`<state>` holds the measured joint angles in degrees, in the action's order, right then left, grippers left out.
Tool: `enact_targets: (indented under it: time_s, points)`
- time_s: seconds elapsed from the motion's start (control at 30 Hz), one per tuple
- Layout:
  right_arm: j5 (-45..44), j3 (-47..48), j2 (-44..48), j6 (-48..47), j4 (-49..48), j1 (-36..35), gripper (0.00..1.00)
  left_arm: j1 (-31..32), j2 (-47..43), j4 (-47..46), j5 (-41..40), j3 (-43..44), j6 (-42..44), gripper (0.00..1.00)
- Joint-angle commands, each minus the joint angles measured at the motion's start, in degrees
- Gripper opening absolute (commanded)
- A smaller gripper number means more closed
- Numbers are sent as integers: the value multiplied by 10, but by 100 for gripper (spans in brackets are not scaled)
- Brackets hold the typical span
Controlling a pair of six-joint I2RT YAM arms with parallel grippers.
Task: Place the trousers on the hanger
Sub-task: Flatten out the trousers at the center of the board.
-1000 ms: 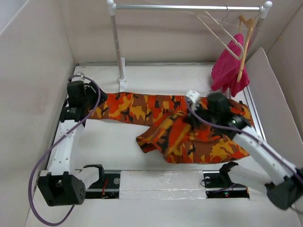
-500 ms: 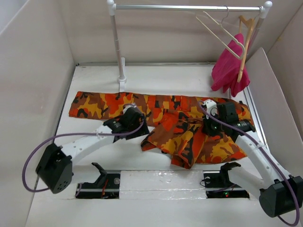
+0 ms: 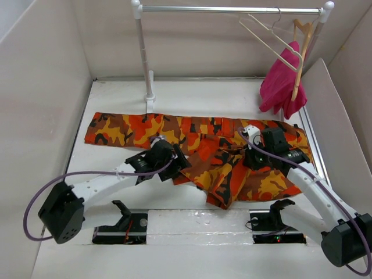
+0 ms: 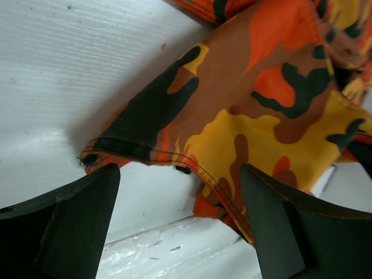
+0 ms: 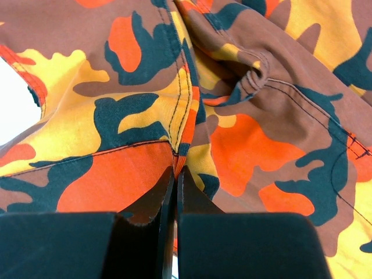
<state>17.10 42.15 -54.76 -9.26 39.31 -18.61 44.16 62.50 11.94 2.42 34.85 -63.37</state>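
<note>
My right gripper should go to the waist's near corner point(image 3: 295, 192) after my left gripper straightens the leg, because my right gripper is now holding a fold of the bunched leg point(image 3: 237, 169).
The camouflage trousers point(image 3: 133, 129) lie across the table, one leg stretched out to the left. The other leg is folded in a bunch point(image 3: 224, 177) near the middle. My left gripper point(image 3: 177, 163) is open at the left hem of that bunch. In the left wrist view the hem point(image 4: 192, 168) lies just ahead of the spread fingers point(image 4: 75, 226). My right gripper point(image 3: 254, 160) is shut, pinching a fold of the trousers point(image 5: 192, 104) near a seam. The cream hanger point(image 3: 272, 38) hangs empty on the rail at the back right.
A magenta-pink garment point(image 3: 282, 81) hangs on a tan wooden hanger point(image 3: 300, 55) next to the cream one. The rail point(image 3: 232, 9) stands on a white post point(image 3: 144, 58) at the back. Walls enclose the table on three sides.
My left arm has swung from the far left end of the trousers to the hem of the folded leg. The bunch has shifted right and nearer. The right gripper moved only slightly.
</note>
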Motion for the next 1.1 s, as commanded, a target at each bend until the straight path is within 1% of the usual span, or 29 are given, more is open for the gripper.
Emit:
enact_targets:
  time_s: [0.0,0.07,0.2,0.27,0.3,0.33,0.4,0.43,0.47,0.53,0.6,0.63,0.7,0.73,0.77,0.8,0.83,0.87,0.9,0.93,0.97,1.03,1.07]
  points:
    - [10,-1,5,-8,-27,-10,0,21,53,-11,-39,50,3,79]
    - [11,1,12,-9,-26,-10,0,21,90,24,-87,71,14,76]
    - [21,3,19,-10,-29,-15,0,21,118,54,-157,90,15,71]
    - [29,4,17,-10,-31,-22,0,21,119,54,-180,98,11,61]
    - [29,5,18,-11,-31,-22,0,21,118,51,-187,101,11,52]
    - [27,6,18,-13,-29,-27,0,21,113,48,-195,103,10,31]
    - [25,6,19,-19,-28,-27,0,15,111,49,-223,111,7,20]
    - [28,7,21,-21,-29,-27,0,4,112,53,-223,114,8,4]
    - [29,7,21,-23,-29,-27,0,4,112,55,-223,117,10,0]
    - [35,10,25,-29,-29,-33,0,-2,111,66,-232,119,5,0]
    - [36,16,25,-37,-24,-33,0,-2,101,97,-246,123,-7,0]
    - [38,19,26,-40,-21,-33,0,-2,76,114,-258,129,-24,0]
    - [54,22,27,-47,-19,-33,0,-2,34,179,-297,155,-40,0]
    - [65,24,28,-50,-21,-38,0,-2,-22,205,-318,170,-47,0]
    - [92,25,27,-53,-28,-48,0,-2,-51,252,-356,198,-57,0]
    - [106,25,25,-58,-33,-56,0,-2,-81,274,-376,213,-60,0]
    - [117,25,12,-56,-40,-66,0,-2,-133,299,-399,229,-68,0]
    - [130,27,3,-54,-58,-94,0,-2,-156,345,-444,261,-83,0]
    - [133,29,-9,-50,-68,-112,0,-16,-175,371,-463,277,-92,0]
    - [132,32,-24,-45,-79,-130,0,-16,-205,396,-486,292,-106,0]
    - [128,42,-58,-38,-107,-168,1,-22,-217,443,-529,316,-118,0]
    - [127,62,-102,-19,-148,-202,6,-22,-237,496,-565,338,-172,0]
    - [124,90,-145,-14,-156,-216,20,-22,-241,531,-593,355,-191,0]
